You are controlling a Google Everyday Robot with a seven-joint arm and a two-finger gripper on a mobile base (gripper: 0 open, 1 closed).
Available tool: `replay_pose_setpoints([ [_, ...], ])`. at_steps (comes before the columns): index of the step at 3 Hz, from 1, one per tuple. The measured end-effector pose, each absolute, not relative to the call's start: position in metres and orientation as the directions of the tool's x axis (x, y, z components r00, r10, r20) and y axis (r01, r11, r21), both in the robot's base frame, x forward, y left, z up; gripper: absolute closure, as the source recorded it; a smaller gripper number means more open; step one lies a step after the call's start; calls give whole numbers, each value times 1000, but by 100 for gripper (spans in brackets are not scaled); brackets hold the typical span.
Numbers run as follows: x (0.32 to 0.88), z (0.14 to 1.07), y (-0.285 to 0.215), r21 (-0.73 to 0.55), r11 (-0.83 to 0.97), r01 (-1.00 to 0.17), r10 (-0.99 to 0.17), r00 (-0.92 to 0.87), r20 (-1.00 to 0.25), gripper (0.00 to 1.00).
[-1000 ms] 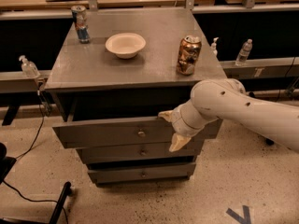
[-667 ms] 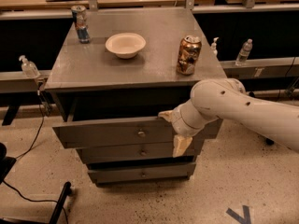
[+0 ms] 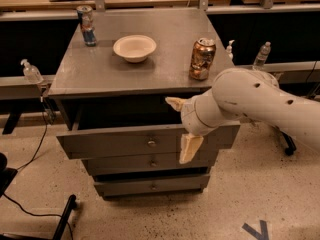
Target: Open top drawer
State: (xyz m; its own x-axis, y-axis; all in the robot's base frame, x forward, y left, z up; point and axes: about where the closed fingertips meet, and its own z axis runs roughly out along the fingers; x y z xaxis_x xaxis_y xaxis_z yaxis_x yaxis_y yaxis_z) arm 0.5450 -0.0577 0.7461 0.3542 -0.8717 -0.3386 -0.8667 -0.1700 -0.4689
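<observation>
The top drawer's front is between my gripper's fingers well away from the front's middle, so next I move nearer to the brass knob, grip the front's top edge there and pull.
The top drawer, a long grey front with a small brass knob, stands pulled out from the grey cabinet, with a dark gap behind its front. My gripper is at the drawer's right half and is open. One cream finger is above and behind the front's top edge. The other finger hangs down over the front's face. My white arm comes in from the right.
Two narrower drawers, middle and bottom, sit below. On the cabinet top are a white bowl, a brown can and a blue can. A chair base is on the floor at lower left. Bottles stand on the shelves behind.
The lower finger has shifted slightly over the drawer front. The drawer stays pulled out about as far as before.
</observation>
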Motion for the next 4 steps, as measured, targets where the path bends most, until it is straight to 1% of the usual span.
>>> replay_pose_setpoints([
  [1,552,774,-48,-484,-101,-869,-875,309,-372,3],
  [3,563,737,-47,-386,-85,-919,-914,226,-337,21],
  [4,576,716,-43,-351,-86,-933,-926,205,-318,21],
])
